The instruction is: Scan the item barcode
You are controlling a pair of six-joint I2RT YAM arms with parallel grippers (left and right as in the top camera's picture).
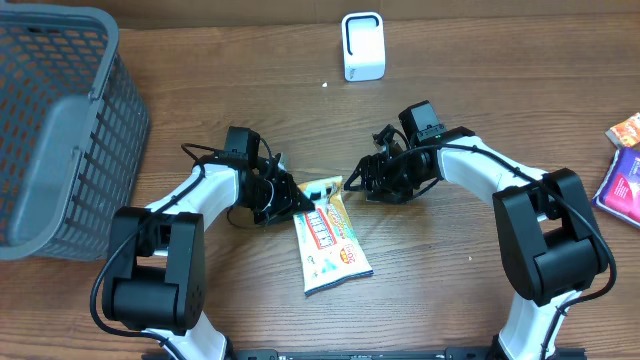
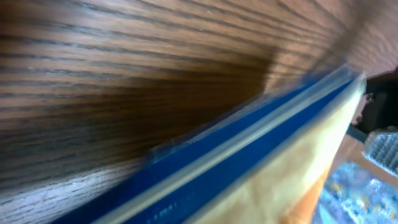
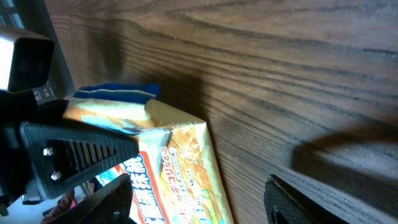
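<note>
I should take the packet's top edge (image 1: 327,184) from my left gripper with my right gripper and turn the packet over, because the packet's red panel (image 1: 320,229) faces up and the barcode is hidden.
A yellow and orange snack packet (image 1: 330,240) with a blue end is held with its top end up off the wooden table, between the two arms. My left gripper (image 1: 292,200) is shut on its upper left corner. In the right wrist view one black left finger (image 3: 81,149) presses on the crinkled top edge of the packet (image 3: 186,168). The left wrist view is mostly blurred table wood, with the packet's blue edge (image 2: 205,180) slanting across the lower right, and its own fingers do not show. My right gripper (image 1: 352,185) is open just off the packet's upper right corner, holding nothing (image 3: 199,202). No barcode is visible.
A white scanner (image 1: 363,45) stands at the back of the table. A grey mesh basket (image 1: 90,150) fills the left side. Two other packets, one purple (image 1: 622,185) and one orange (image 1: 626,130), lie at the right edge.
</note>
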